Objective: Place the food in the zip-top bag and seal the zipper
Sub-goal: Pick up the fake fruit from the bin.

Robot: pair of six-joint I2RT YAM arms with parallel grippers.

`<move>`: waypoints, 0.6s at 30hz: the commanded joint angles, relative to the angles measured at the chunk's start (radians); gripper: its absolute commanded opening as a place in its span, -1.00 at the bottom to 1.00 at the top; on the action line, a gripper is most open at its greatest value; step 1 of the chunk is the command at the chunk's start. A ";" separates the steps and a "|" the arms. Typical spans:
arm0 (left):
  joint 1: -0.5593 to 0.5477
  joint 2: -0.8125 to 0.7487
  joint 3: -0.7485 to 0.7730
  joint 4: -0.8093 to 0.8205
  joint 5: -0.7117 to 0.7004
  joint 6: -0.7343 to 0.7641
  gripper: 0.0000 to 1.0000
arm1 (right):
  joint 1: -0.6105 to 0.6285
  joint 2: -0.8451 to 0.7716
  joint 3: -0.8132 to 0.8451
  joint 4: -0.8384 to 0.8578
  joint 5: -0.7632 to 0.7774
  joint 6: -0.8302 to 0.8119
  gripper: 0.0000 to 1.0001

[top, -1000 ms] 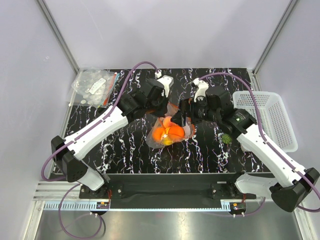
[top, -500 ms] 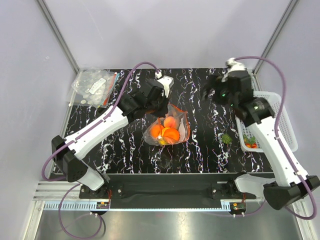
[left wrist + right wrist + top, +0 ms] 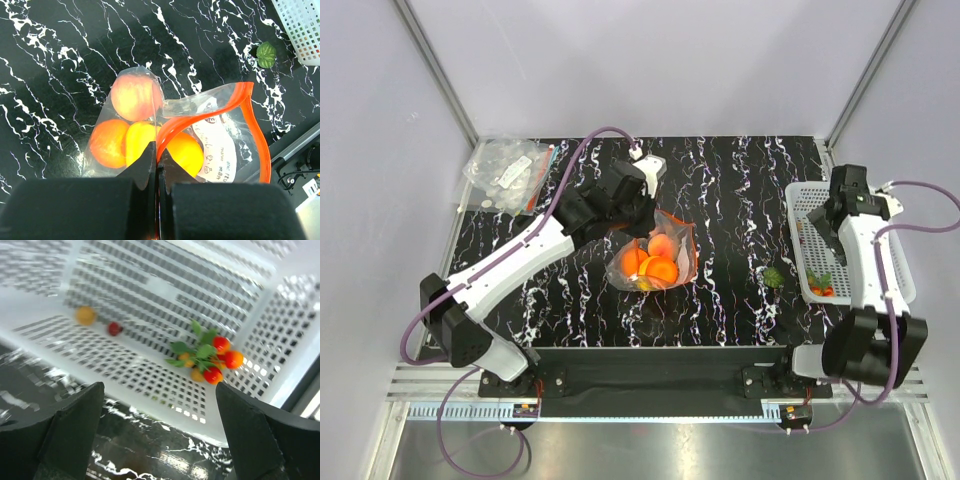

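Observation:
Dull orange balls (image 3: pixel 197 375) show from under the leaves, so they should stay in the white basket when I pick up the leafy cluster (image 3: pixel 206 351).
The zip-top bag (image 3: pixel 656 262) lies mid-table with its mouth gaping. The food (image 3: pixel 652 262) sits inside it: a peach-pink ball (image 3: pixel 134 95), an orange one (image 3: pixel 107 143) and yellow ones (image 3: pixel 184 153). The red-orange zipper (image 3: pixel 260 141) curves round the open mouth. My left gripper (image 3: pixel 157 161) is shut on the zipper strip, and in the top view the left gripper (image 3: pixel 642 216) is at the bag's far edge. My right gripper (image 3: pixel 159 387) hangs open and empty over the white basket (image 3: pixel 150 287), and in the top view the right gripper (image 3: pixel 820 222) is far from the bag.
The white basket (image 3: pixel 880 215) at the right edge holds a leafy cluster of tiny fruits (image 3: pixel 207 357) and two loose balls (image 3: pixel 85 315). A green leafy piece (image 3: pixel 773 276) lies on the table beside it. A pile of clear bags (image 3: pixel 510 175) sits at the back left.
My right arm has left the bag's mouth and swung right to the basket, still open. The left gripper kept its hold and the bag settled with its mouth open.

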 commanded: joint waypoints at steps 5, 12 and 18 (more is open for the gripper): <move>0.004 -0.052 -0.016 0.054 0.021 -0.006 -1.00 | -0.048 0.145 -0.078 -0.078 0.014 0.198 0.99; 0.005 -0.055 -0.018 0.048 0.021 -0.004 -1.00 | -0.085 0.113 -0.208 0.049 0.011 0.235 0.99; 0.005 -0.054 -0.018 0.049 0.021 -0.004 -1.00 | -0.106 0.177 -0.293 0.130 0.014 0.261 0.99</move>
